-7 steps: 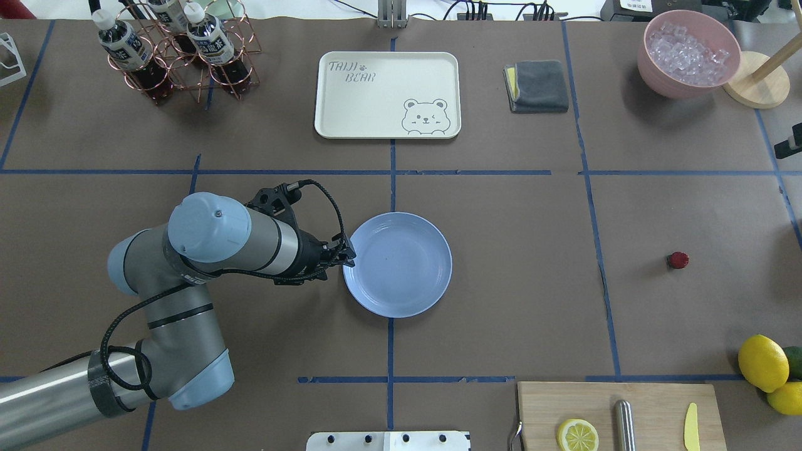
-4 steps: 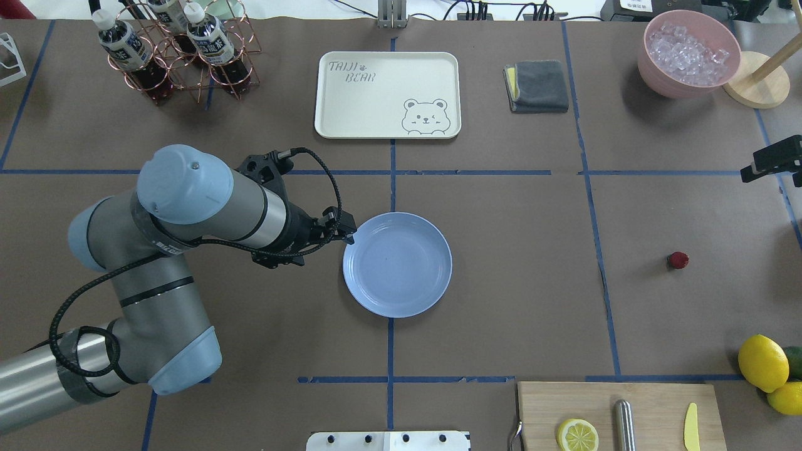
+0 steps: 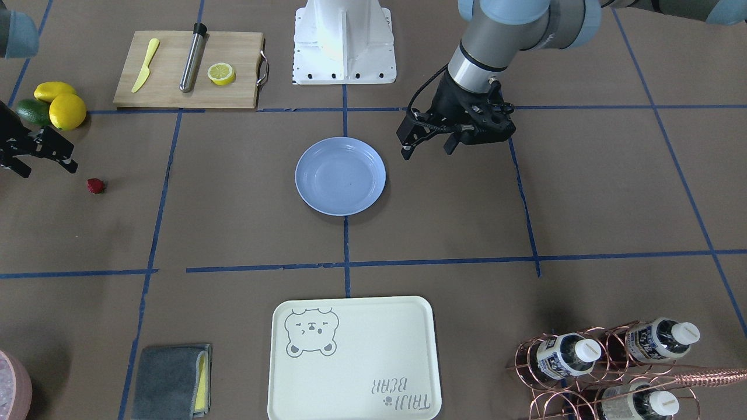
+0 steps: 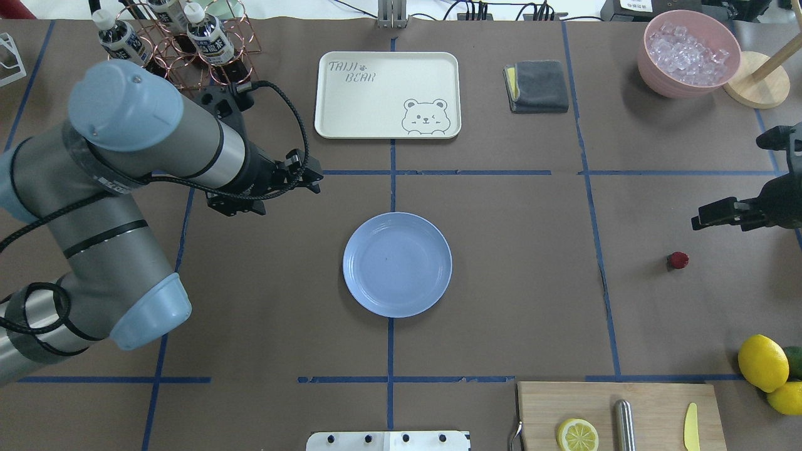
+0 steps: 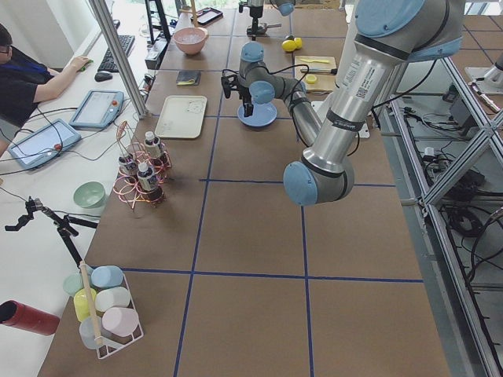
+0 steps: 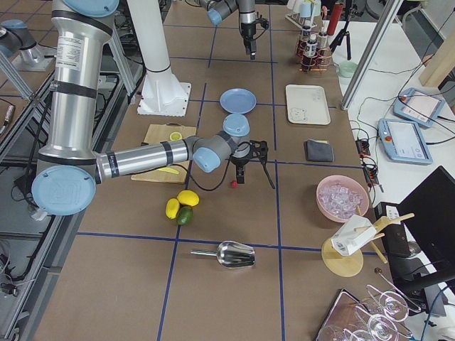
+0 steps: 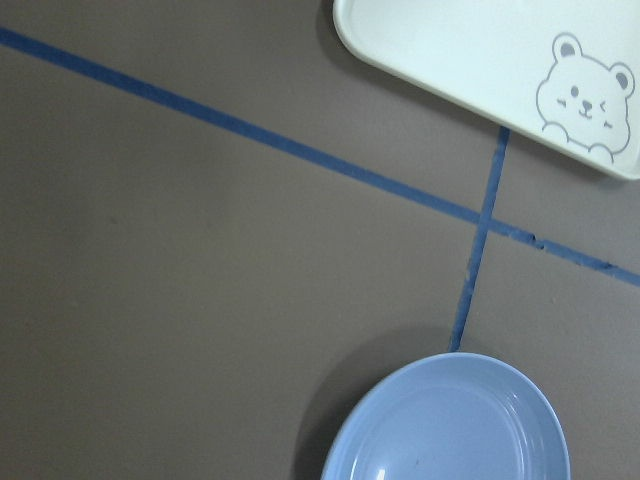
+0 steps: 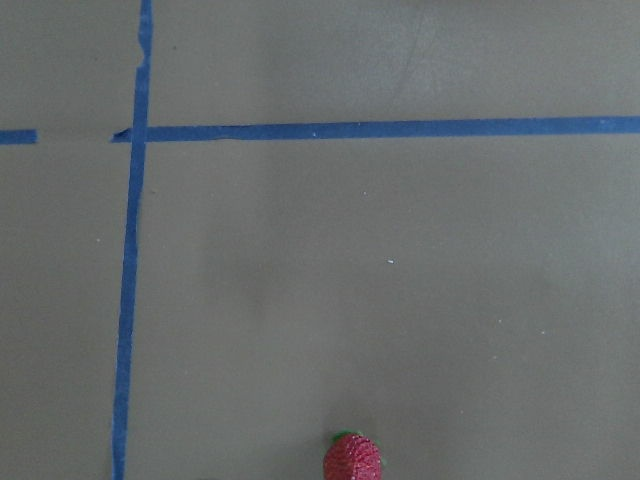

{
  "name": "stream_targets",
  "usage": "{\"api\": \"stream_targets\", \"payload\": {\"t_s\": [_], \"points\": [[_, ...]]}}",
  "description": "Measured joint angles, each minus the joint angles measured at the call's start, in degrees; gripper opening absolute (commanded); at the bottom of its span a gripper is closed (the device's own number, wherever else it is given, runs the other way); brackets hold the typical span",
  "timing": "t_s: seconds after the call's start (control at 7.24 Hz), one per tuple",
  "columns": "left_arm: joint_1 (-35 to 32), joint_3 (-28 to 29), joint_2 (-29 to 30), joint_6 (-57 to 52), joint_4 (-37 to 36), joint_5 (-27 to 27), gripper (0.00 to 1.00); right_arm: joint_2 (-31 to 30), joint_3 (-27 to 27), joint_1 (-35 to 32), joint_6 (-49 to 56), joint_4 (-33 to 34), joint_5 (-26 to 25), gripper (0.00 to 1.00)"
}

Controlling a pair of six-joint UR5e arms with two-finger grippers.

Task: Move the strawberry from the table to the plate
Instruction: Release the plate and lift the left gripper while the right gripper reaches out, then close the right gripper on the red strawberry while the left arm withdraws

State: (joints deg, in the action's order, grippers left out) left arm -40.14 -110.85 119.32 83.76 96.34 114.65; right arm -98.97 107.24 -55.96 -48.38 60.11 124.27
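Next, I carry the strawberry to the plate (image 3: 340,175) with my right gripper while my left gripper moves away to my left, because the strawberry (image 3: 96,185) lies across the plate from my left gripper.
The strawberry (image 4: 677,260) lies small and dark red on the brown table (image 4: 501,282) at the right, far from the light-blue plate (image 4: 397,264) in the middle. My right gripper (image 3: 46,169) hovers open just beside it on its far side, holding nothing. In the right wrist view the strawberry (image 8: 352,458) sits at the bottom edge. The plate (image 3: 340,175) holds nothing. My left gripper (image 3: 427,150) hangs open and holds nothing, up and to the left of the plate in the overhead view. The left wrist view catches the plate (image 7: 450,420) at its bottom.
A cream bear tray (image 4: 387,94), a grey cloth (image 4: 537,86), a bottle rack (image 4: 175,44) and a pink bowl of ice (image 4: 688,53) line the far side. Lemons (image 4: 764,363) and a cutting board (image 4: 617,416) sit near right. A person (image 5: 23,78) sits at a white desk beyond the table's far side.
My left arm has drawn back from the plate's left rim, up and away to the far left. My right gripper has come in from the right edge toward the strawberry.
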Motion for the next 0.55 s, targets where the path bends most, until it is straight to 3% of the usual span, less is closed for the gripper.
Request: {"api": "stream_targets", "payload": {"t_s": [0.28,0.55], "points": [[-2.7,-1.8,-0.7,-3.5,-3.1,0.5,1.0,0.5,-2.2,5.7,-1.6,-1.0,-5.2,1.0],[-3.6,-2.1,-1.4,-4.5,-3.6,0.6,1.0,0.8,-3.7,7.8,-1.8,-1.1,-6.0,1.0]]}}
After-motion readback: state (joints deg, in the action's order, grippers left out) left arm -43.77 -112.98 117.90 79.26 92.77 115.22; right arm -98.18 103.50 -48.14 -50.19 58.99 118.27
